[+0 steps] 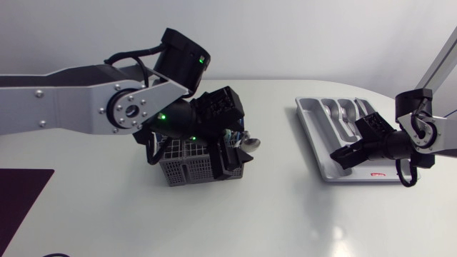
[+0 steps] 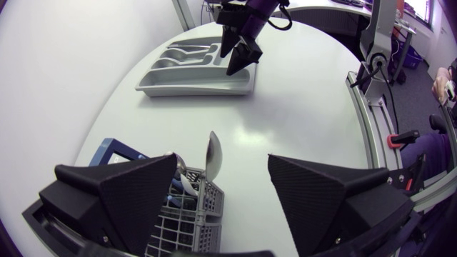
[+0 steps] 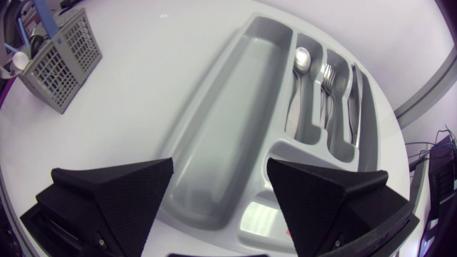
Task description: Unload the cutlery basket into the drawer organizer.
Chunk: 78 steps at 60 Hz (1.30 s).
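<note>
The spoon from the basket (image 1: 251, 143) will come to rest overlapping another spoon when I lower it in, because that other spoon already takes up most of the narrow slot (image 3: 302, 89).
The dark grey mesh cutlery basket (image 1: 187, 168) (image 2: 187, 227) (image 3: 58, 58) stands left of the table's middle. Spoons (image 2: 213, 153) (image 1: 250, 143) stick up out of it. My left gripper (image 1: 228, 153) (image 2: 221, 196) hangs open right over the basket, and the spoon bowls rise between its fingers without being touched. The grey drawer organizer (image 1: 314, 128) (image 2: 193, 84) (image 3: 214, 100) lies at the right. Its narrow slots hold a spoon (image 3: 300, 68), a fork (image 3: 327, 86) and a knife (image 3: 355, 93). My right gripper (image 1: 355, 145) (image 2: 241, 46) (image 3: 221, 196) is open and empty above the organizer's near end.
A dark purple mat (image 1: 21, 196) lies at the table's front left corner. The organizer's long compartment holds nothing. White tabletop lies between basket and organizer.
</note>
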Each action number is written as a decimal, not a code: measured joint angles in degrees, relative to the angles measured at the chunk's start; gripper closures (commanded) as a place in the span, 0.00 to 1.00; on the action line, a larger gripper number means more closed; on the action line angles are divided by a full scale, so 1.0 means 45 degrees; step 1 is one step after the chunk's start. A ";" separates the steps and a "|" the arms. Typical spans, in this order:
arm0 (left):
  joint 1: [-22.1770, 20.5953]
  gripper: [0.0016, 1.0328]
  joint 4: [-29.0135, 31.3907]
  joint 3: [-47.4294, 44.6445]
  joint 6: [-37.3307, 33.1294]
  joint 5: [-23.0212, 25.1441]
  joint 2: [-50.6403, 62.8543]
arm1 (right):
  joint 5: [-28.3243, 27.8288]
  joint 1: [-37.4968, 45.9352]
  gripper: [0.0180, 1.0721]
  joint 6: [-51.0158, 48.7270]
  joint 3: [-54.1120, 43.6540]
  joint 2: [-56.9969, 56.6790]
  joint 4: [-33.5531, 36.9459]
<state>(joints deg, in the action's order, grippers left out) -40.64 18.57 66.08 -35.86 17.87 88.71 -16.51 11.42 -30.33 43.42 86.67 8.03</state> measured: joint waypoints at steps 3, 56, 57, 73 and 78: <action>-0.0005 0.22 0.0165 0.0238 -0.0005 0.0015 0.0214 | -0.0097 -0.0350 0.10 0.0000 -0.0306 -0.0646 -0.0044; 0.0204 0.95 0.2487 0.2885 -0.0044 0.1413 0.2696 | -0.2351 -0.3832 0.10 0.0005 -0.2472 -0.4954 0.0316; 0.0248 0.96 0.2589 0.2953 -0.0044 0.1511 0.2735 | -0.2346 -0.3861 0.10 0.0005 -0.2492 -0.4954 0.0301; 0.0981 0.97 0.4022 0.4342 0.0398 0.2565 0.3215 | -0.2336 -0.4012 0.10 0.0005 -0.2676 -0.4949 0.0253; 0.1093 0.97 0.4206 0.4415 0.0685 0.2744 0.3240 | -0.2341 -0.4027 0.10 0.0005 -0.2676 -0.4954 0.0253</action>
<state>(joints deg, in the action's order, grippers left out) -35.73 37.50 85.95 -32.77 30.22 103.28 -27.05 -6.70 -30.30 31.38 64.38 9.17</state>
